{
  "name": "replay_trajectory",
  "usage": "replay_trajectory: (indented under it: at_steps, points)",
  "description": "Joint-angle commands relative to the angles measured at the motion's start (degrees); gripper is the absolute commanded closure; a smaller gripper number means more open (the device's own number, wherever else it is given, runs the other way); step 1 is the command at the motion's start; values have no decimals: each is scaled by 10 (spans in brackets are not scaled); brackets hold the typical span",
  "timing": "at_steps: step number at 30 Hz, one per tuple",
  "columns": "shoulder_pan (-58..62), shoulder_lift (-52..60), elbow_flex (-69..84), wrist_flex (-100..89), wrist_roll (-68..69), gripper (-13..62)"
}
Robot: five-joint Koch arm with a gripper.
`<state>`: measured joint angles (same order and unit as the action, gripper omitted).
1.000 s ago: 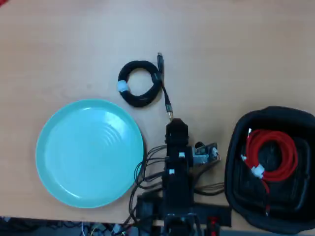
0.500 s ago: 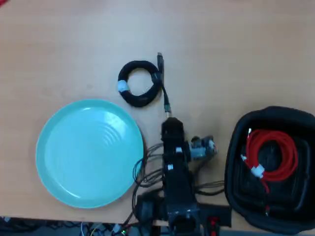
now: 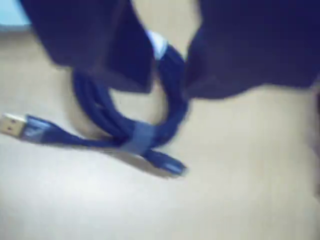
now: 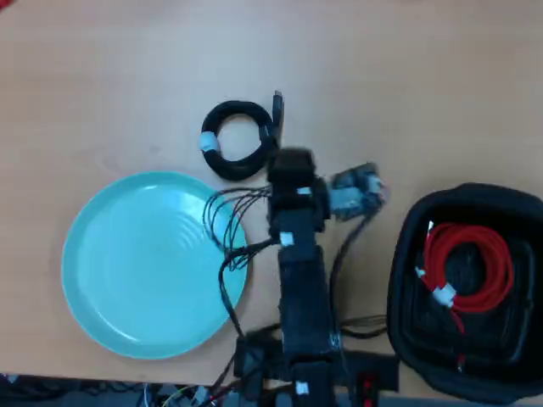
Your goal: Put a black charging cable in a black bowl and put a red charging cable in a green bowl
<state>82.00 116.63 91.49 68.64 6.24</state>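
The black charging cable point(image 3: 174, 107) will stay a looped bundle when the robot carries it, because a tie point(image 3: 138, 138) binds the parts of the black cable's coil tightly together.
The black charging cable point(image 4: 222, 161) lies coiled on the table, a pale tie point(image 4: 208, 142) on its left. In the wrist view the coil point(image 3: 107, 117) sits just below my gripper point(image 3: 167, 87), its gold-tipped plug point(image 3: 12, 125) trailing left. The gripper is open, jaws apart over the coil's upper part without closing on it. From above, the gripper point(image 4: 287, 165) is at the coil's right edge. The red charging cable point(image 4: 484, 254) lies inside the black bowl point(image 4: 475, 197) at the right. The green bowl point(image 4: 127, 280) holds nothing.
The arm's thin black wires point(image 4: 233, 225) overhang the green bowl's right rim. The base point(image 4: 305, 373) sits at the table's near edge. Bare wooden table point(image 4: 407, 76) stretches beyond the coil.
The arm has stretched forward from near the base until the gripper is at the black coil. The cable's straight tail is now hidden under the wrist. Both bowls and the red cable are unmoved.
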Motion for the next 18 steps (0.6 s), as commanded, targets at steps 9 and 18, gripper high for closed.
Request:
replay_trajectory:
  at_steps: [9,18]
  points:
    - [233,4,-119,147,130,452]
    - [304,2,-124,149,159,451]
